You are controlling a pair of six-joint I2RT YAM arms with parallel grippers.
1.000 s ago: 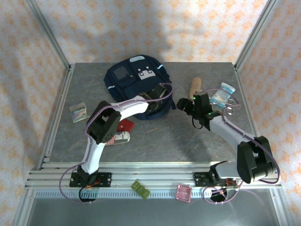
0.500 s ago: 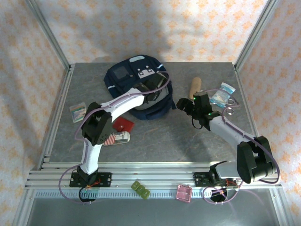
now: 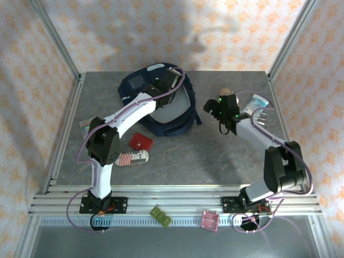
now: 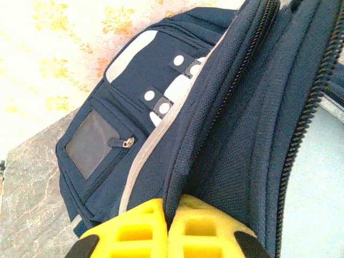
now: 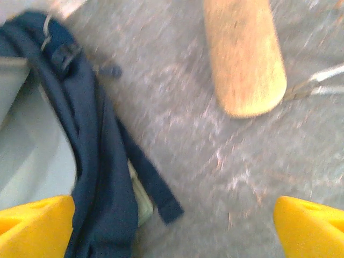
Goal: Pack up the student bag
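The bag's opening is wide open and shows only smooth pale lining (image 3: 171, 112). I should expect an empty main compartment (image 3: 181, 100) when I bring the tan piece inside.
The student bag (image 3: 134, 92), a large navy backpack, lies at the back middle of the table with its main compartment gaping and the pale lining (image 3: 171, 110) showing. My left gripper (image 3: 164, 86) is shut on the bag's zippered front panel and holds it lifted. In the left wrist view the yellow fingers (image 4: 171, 209) pinch that navy fabric edge (image 4: 236, 123). My right gripper (image 3: 210, 107) hovers just right of the bag, open. Its wrist view shows nothing between the jaws (image 5: 172, 226), with the bag's side and a loose strap (image 5: 150, 177) at the left.
Beyond the right gripper lies a tan fabric-covered case (image 3: 224, 95) (image 5: 244, 59), with a teal packet (image 3: 257, 102) and scissors (image 3: 262, 119) further right. A red square (image 3: 140, 141), a striped case (image 3: 131, 158) and a small box (image 3: 87, 127) lie at the left. Green (image 3: 160, 216) and pink (image 3: 209, 221) pieces rest on the front rail.
The left gripper has pulled the bag's panel up and toward the back, spreading the opening. The right gripper has moved back toward the tan fabric-covered case and opened wider.
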